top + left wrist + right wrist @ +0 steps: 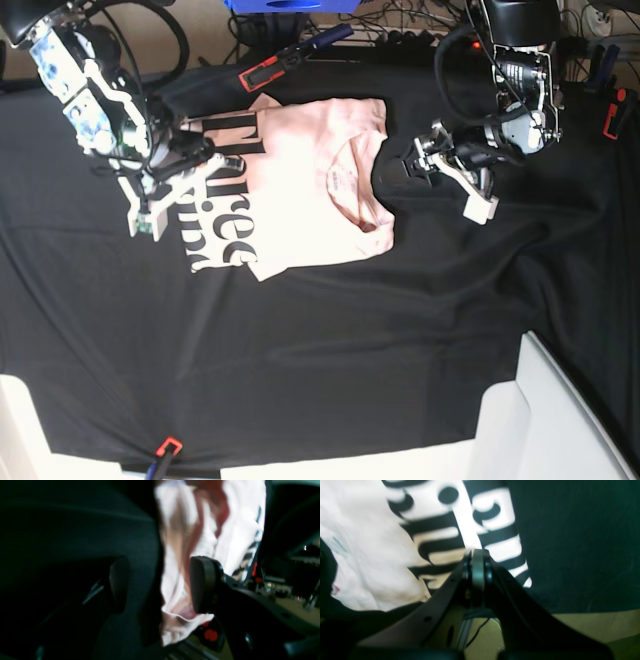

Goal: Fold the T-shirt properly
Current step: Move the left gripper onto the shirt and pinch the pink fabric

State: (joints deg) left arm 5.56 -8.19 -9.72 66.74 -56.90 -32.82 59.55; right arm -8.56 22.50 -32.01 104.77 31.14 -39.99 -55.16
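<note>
I expect the printed part of the T-shirt to slide along over the table when my left gripper pinches the plain part (299, 196) and drags it outward, because both parts are one piece of cloth lying loose on the table.
The pale pink T-shirt (310, 170) lies partly folded on the black tablecloth (330, 330), plain side to the right and black lettering (215, 215) along its left part. My right gripper (200, 152) is at the shirt's left edge; in the right wrist view it (477, 551) is shut, its tips above the lettered fabric (440, 525). My left gripper (415, 165) sits just right of the shirt's right edge, apart from it. In the left wrist view it (161, 585) is part open and empty, with the shirt (180, 530) beyond the fingers.
A white board (560, 420) stands at the front right corner. A red-and-black clamp (265, 72) grips the cloth at the back, another (165, 447) at the front edge, one (612, 110) at the right. A blue box (290, 5) and cables lie behind the table.
</note>
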